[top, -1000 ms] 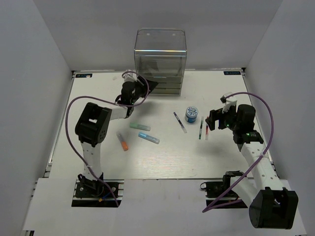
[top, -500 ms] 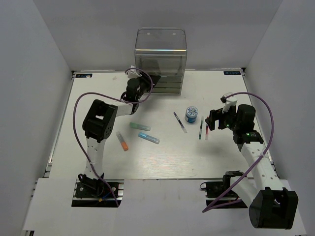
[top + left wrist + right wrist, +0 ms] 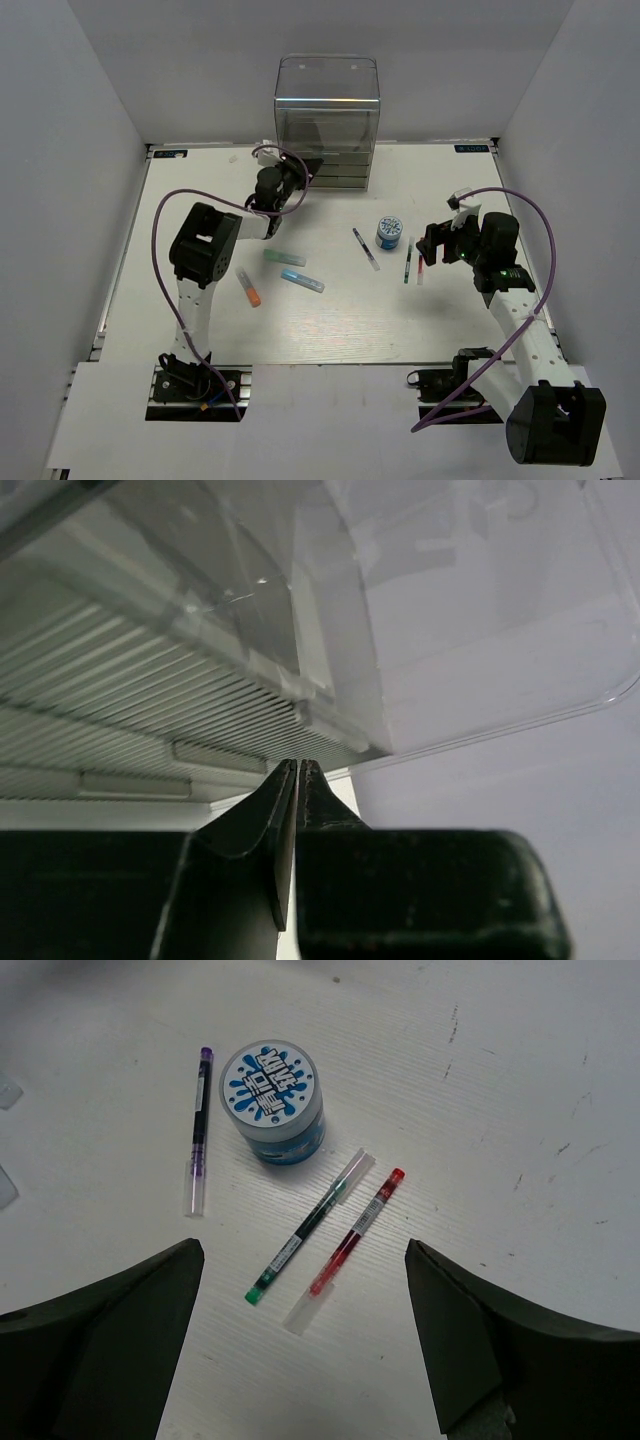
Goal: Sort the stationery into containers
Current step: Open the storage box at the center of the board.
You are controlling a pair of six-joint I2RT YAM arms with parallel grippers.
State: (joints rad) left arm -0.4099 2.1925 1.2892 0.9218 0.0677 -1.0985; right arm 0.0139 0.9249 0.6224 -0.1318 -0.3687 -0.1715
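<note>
The clear lid's tab is above my left gripper's closed, empty fingers, so I should open them, bring them around the tab (image 3: 337,730) and grip it before lifting.
The clear organiser (image 3: 326,120) stands at the back of the table, with grey drawers under its see-through top. My left gripper (image 3: 294,172) is at its lower left corner. In the left wrist view its jaws (image 3: 297,766) are pressed together just below a drawer front (image 3: 150,710), and I see nothing between them. My right gripper (image 3: 432,247) hangs open over the green pen (image 3: 305,1228) and red pen (image 3: 352,1235). The blue-and-white tub (image 3: 272,1100) and purple pen (image 3: 198,1132) lie beyond. Teal (image 3: 284,257), light-blue (image 3: 302,280) and orange-capped (image 3: 249,287) markers lie left of centre.
White walls close in the table (image 3: 330,330) on the left, back and right. Purple cables (image 3: 160,215) loop from both arms over the table's sides. The arm bases sit at the near edge.
My left gripper moved right and back to the organiser's lower left corner, and its jaws closed. The right arm and all the stationery stayed where they were.
</note>
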